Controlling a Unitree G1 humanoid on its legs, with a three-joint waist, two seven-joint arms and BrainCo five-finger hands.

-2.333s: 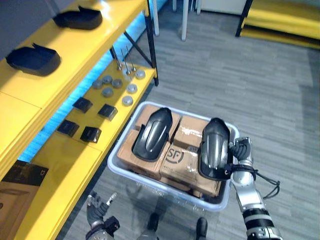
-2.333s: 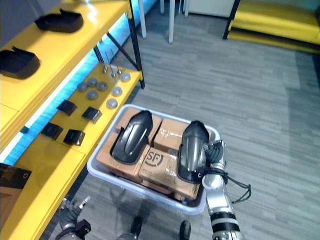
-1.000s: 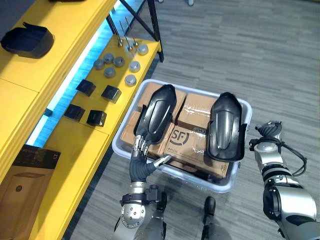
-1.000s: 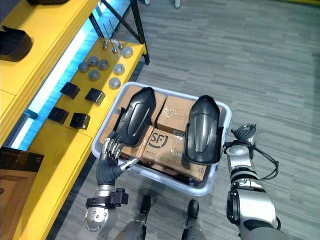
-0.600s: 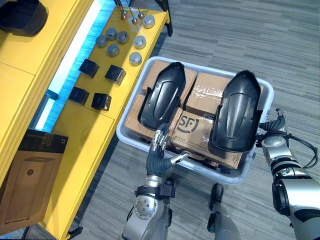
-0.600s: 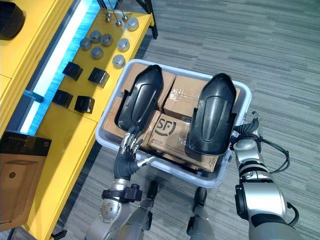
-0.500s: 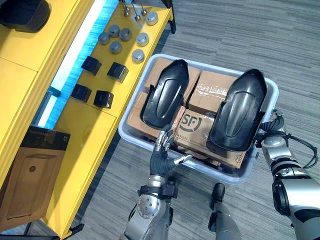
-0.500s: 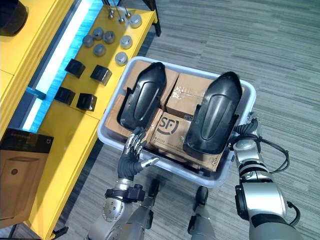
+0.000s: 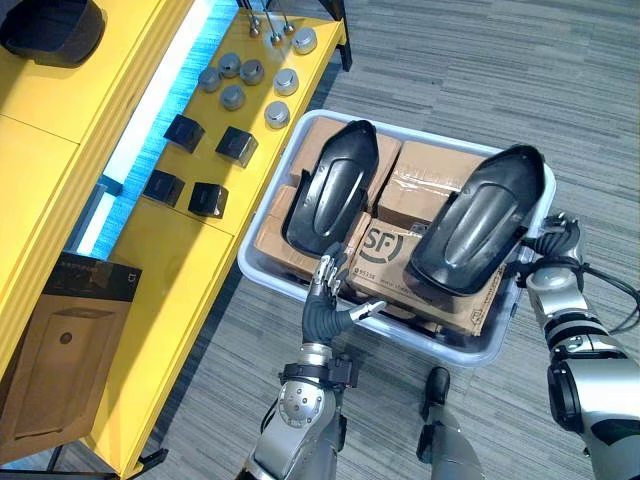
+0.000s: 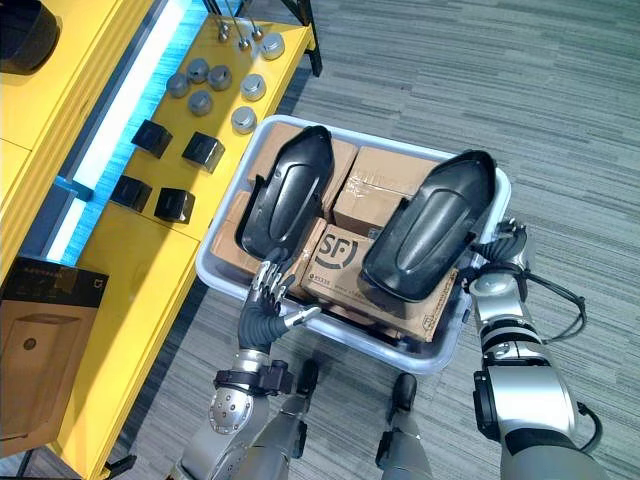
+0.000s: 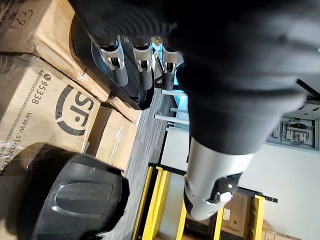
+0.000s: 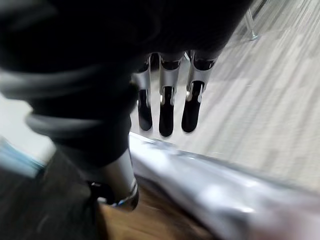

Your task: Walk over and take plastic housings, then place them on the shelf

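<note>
The housing by my right gripper has moulded ridges along it, so I expect it to hold its shape and tilt up whole when I lift its edge.
Two black plastic housings lie on cardboard boxes in a pale grey bin. The left housing lies lengthwise. The right housing lies slanted, its far end toward the bin's right corner. My left hand is open at the bin's front rim, its fingers straight and pointing at the left housing's near end. My right hand is open at the bin's right rim, fingers straight, close beside the right housing's edge. A third housing sits on the yellow shelf's upper level.
The yellow shelf runs along the left. Its lower level carries small black blocks, several grey discs and a brown carton. Grey floor spreads beyond and right of the bin.
The right housing has swung, its far end now further right. My right hand has shifted slightly up along the bin's right rim. The left hand stays at the front rim.
</note>
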